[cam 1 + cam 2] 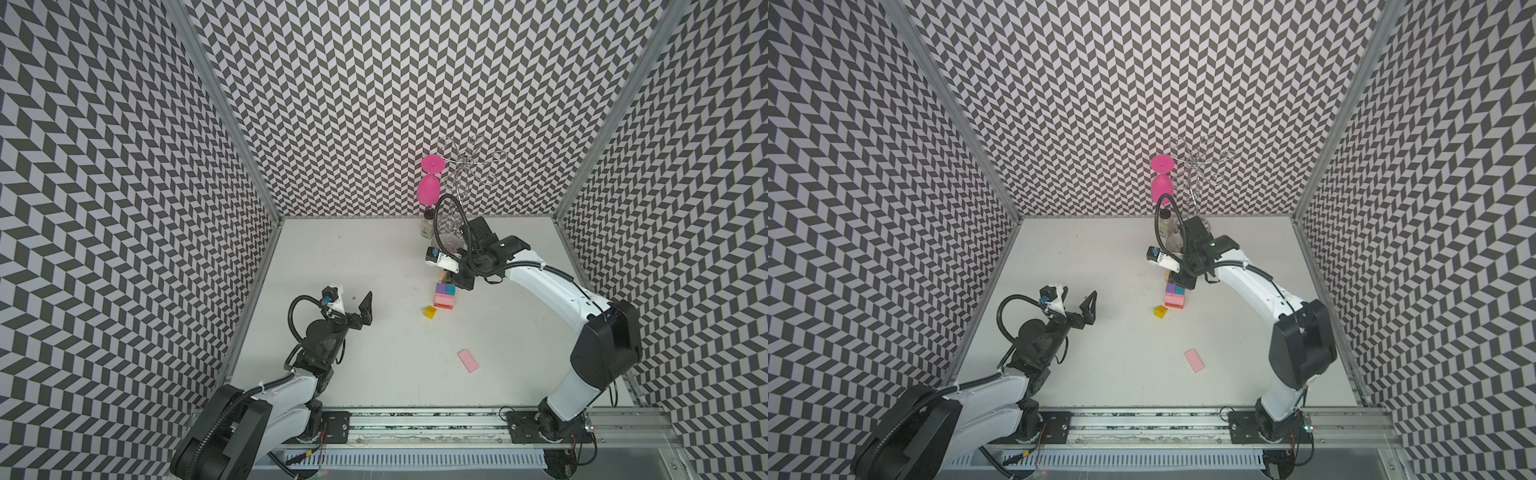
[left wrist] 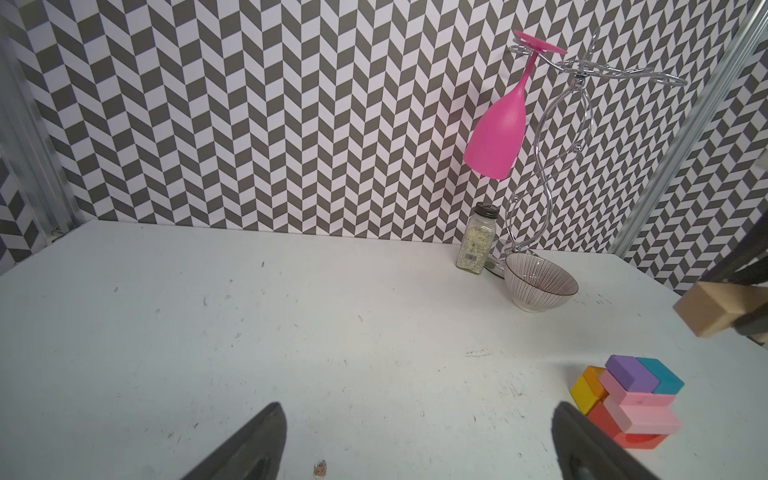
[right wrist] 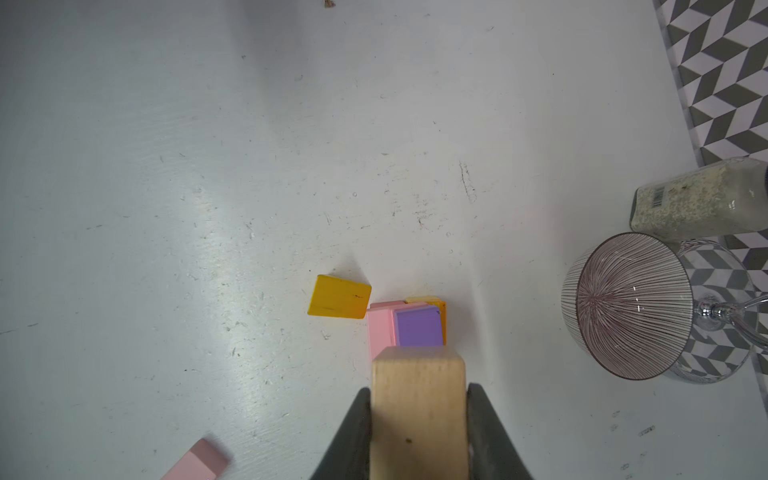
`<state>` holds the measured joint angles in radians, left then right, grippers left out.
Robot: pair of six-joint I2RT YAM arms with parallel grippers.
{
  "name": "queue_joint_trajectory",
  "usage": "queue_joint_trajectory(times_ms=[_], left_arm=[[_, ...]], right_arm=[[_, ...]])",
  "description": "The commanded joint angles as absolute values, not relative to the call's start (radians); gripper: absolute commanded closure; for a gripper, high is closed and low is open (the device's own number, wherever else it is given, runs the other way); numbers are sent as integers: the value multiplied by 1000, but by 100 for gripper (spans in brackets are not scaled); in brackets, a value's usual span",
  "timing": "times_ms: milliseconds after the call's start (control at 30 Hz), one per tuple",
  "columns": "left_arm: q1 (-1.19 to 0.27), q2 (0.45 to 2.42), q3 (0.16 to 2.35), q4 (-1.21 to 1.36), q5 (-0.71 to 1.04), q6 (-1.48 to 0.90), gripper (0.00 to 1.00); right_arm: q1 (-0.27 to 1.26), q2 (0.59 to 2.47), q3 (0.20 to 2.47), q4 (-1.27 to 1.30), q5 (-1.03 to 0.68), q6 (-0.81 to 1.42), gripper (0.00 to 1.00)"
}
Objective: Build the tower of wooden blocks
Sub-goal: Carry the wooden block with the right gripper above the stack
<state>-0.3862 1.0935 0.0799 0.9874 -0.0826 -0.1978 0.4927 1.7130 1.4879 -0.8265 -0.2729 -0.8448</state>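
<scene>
The wood block (image 2: 708,308) is hanging high and off to the side of the tower's top. So my right gripper should move it above the purple and teal blocks (image 2: 645,372) and lower it.
The tower (image 1: 444,296) (image 1: 1174,296) stands right of the table's middle. It has a red base, two pink slabs, and purple (image 3: 419,328) and teal (image 2: 660,376) blocks on top. Yellow and orange pieces sit against its side. My right gripper (image 1: 455,279) (image 3: 418,390) is shut on a plain wood block (image 3: 417,407) (image 2: 706,309), held in the air just above the tower's far side. My left gripper (image 1: 365,309) (image 2: 419,409) hangs open and empty, well to the tower's left. A loose yellow block (image 1: 430,311) (image 3: 340,297) lies beside the tower. A pink slab (image 1: 468,360) (image 1: 1195,360) lies nearer the front.
Behind the tower, near the back wall, stand a ribbed bowl (image 2: 540,286) (image 3: 631,307) and a spice jar (image 2: 476,241). Beside them is a chrome rack (image 2: 552,166) with a pink goblet (image 2: 496,133) hanging upside down. Patterned walls close in three sides.
</scene>
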Motion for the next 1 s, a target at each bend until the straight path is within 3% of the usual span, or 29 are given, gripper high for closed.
queue_joint_trajectory(times_ms=[0, 333, 533, 967], left_arm=[[-393, 1103, 81, 1019, -74, -187, 0], [-394, 1122, 94, 1015, -72, -184, 0], [-394, 1112, 87, 1018, -72, -184, 0], [-399, 1112, 87, 1019, -74, -179, 0]], right_arm=[[472, 1724, 1486, -751, -305, -871, 100], [416, 1667, 1327, -606, -419, -874, 100], [407, 1701, 1365, -623, -521, -886, 100], [407, 1782, 1397, -648, -509, -925, 100]])
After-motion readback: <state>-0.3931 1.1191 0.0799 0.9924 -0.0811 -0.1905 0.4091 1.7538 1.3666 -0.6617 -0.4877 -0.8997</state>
